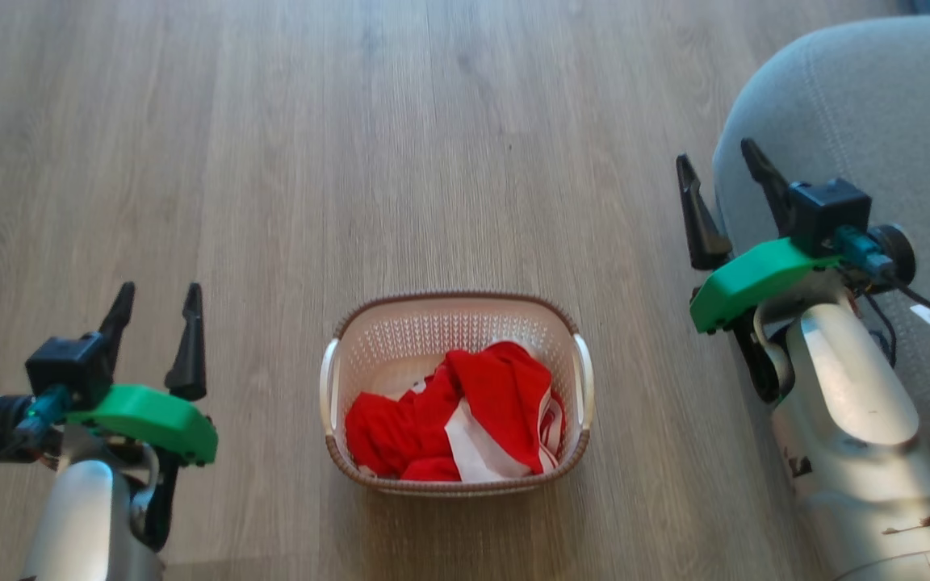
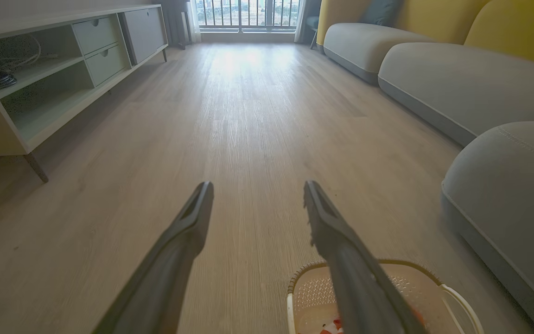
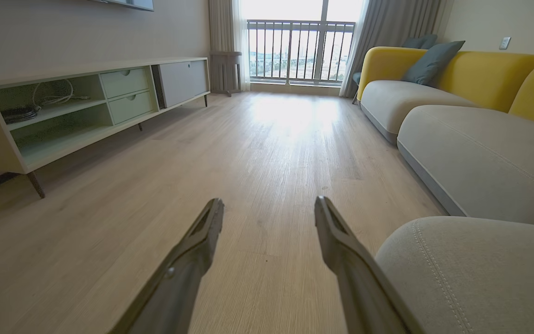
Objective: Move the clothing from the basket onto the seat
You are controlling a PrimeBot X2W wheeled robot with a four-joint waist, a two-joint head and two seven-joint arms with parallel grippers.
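Observation:
I can see a raised red fold [image 1: 512, 388] lying over part of a lower red heap [image 1: 381, 428], so I should expect another piece of clothing to stay behind when I lift the fold.
The cream-white basket [image 1: 455, 323] with its brown woven rim stands on the wood floor, low in the middle of the head view. Red clothing [image 1: 465, 411] with white panels lies crumpled inside it. My left gripper [image 1: 158, 297] hovers open to the basket's left, nothing between its fingers. My right gripper [image 1: 719, 157] is open at the right, level with the grey seat's [image 1: 860, 105] rounded corner. In the left wrist view the basket [image 2: 308, 297] peeks from behind my right-hand finger [image 2: 341, 241], the seat [image 2: 508, 185] beyond. The right wrist view shows the open gripper [image 3: 269, 206] beside the seat [image 3: 471, 273].
A long pale TV cabinet [image 3: 81, 106] on thin legs lines the left wall. Grey sofa cushions [image 3: 475, 157] with yellow backs [image 3: 480, 69] run along the right. A bright balcony window [image 3: 299, 46] closes the far end, with wide bare wood floor [image 3: 267, 153] between.

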